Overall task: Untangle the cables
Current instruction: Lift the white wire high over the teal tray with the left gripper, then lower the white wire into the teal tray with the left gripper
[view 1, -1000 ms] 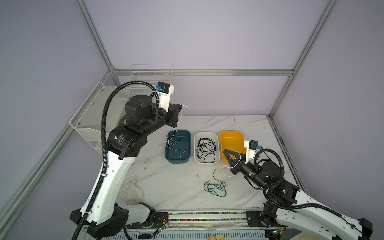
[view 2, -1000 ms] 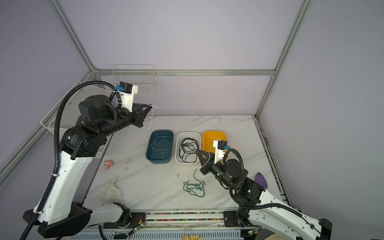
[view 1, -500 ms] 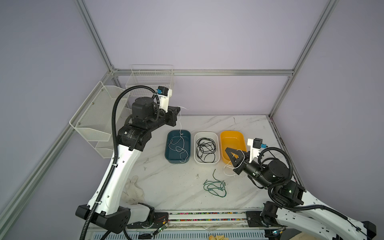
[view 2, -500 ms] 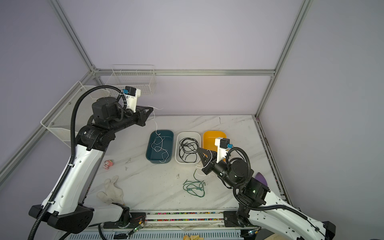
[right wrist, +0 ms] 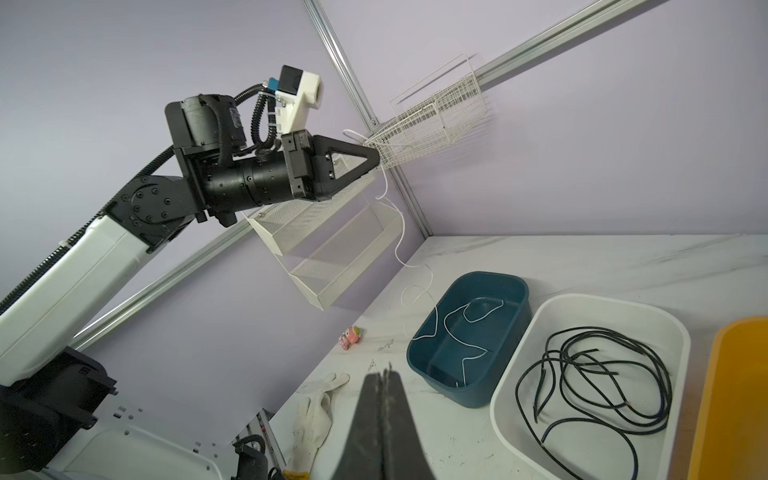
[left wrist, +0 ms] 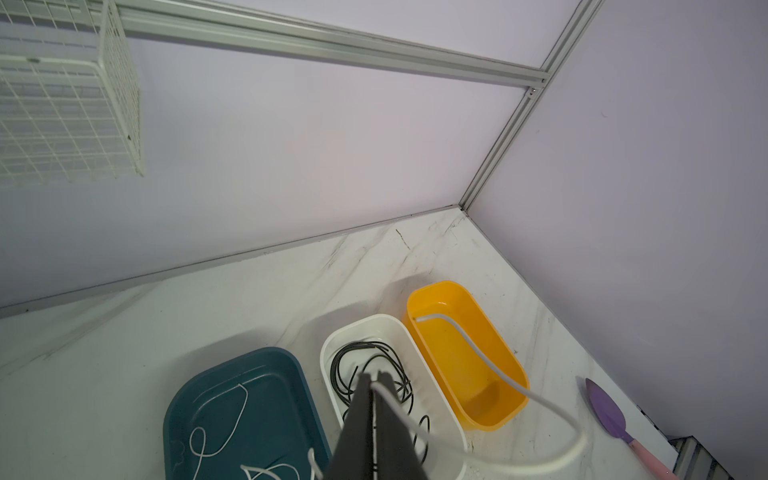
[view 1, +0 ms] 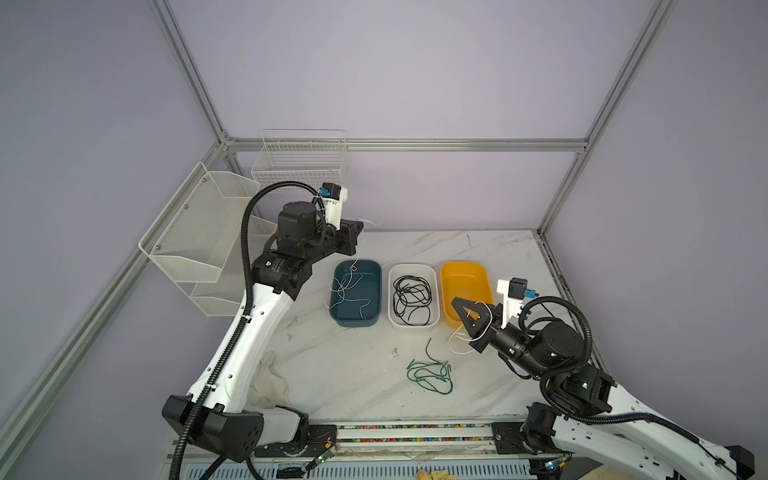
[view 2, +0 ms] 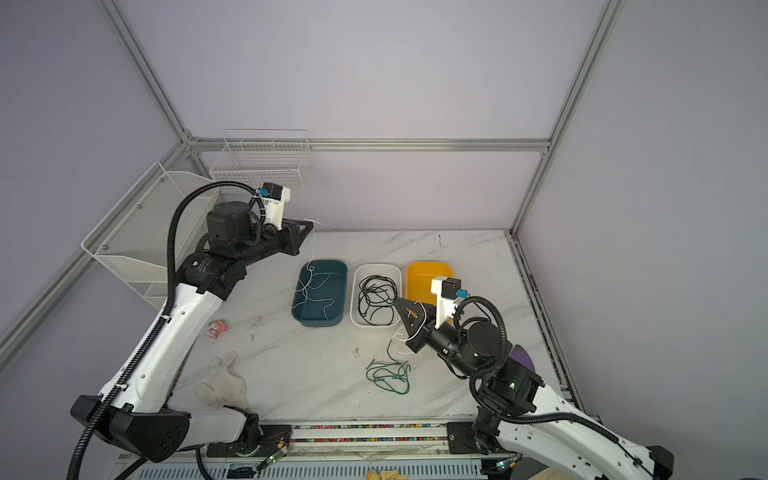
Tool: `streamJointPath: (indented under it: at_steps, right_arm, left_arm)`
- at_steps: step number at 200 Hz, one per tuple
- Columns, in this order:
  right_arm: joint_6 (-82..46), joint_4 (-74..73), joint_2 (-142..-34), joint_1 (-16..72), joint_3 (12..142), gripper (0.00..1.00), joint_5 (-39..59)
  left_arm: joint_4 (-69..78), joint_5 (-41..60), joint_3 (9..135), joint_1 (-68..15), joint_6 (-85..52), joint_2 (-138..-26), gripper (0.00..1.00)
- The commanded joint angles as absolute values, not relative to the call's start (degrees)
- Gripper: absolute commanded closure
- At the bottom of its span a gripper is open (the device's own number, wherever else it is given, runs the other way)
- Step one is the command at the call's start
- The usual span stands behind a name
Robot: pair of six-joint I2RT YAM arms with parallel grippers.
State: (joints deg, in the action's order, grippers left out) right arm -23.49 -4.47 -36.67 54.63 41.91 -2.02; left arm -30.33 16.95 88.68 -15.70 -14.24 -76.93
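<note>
The white cable (view 1: 353, 265) hangs into the blue bin, away from the black cables, so I go on lowering my left gripper before I let go low over that bin (view 1: 364, 289).
My left gripper (view 1: 360, 224) is raised behind the bins, shut on a thin white cable (right wrist: 401, 232). That cable hangs down into the blue bin (view 1: 357, 322), where its lower part lies in loose coils. Its short free end curves out past the jaws in the left wrist view. My right gripper (view 1: 455, 300) hovers in front of the yellow bin (view 1: 463, 282), shut, with another white cable (view 2: 424, 316) crossing its fingers and trailing to the table. Black cables (view 1: 411, 295) lie coiled in the white bin (view 1: 413, 325). A dark green cable (view 1: 430, 376) lies tangled on the table.
A white glove (view 2: 222, 380) and a small pink toy (view 2: 216, 328) lie at the front left. A purple spoon (left wrist: 606, 411) lies by the right wall. Wire baskets (view 1: 195, 232) hang on the left and back walls.
The left arm has straightened and its gripper has sunk a little, so more white cable lies in the blue bin. The right gripper has shifted slightly to the right.
</note>
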Motion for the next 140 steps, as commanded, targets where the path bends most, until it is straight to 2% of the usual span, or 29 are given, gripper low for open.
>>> streamJointPath:
  at_steps: [1,97,140]
  right_arm:
    - [-22.6,-5.9,-36.2,54.4,42.6,1.00,-0.4]
    - [-22.8,-8.2,-37.7,54.4,42.0,1.00,1.7]
    - [-23.4,-9.5,-38.9,54.4,41.9,1.00,2.5]
  left_arm:
    - [-24.2,19.0,84.4,-14.5,-16.3,-76.6,1.00]
    - [-18.2,16.2,66.1,-13.2,-23.0,-76.0,1.00]
    - [-24.8,13.4,64.6,-13.3,-26.7,-80.5,1.00]
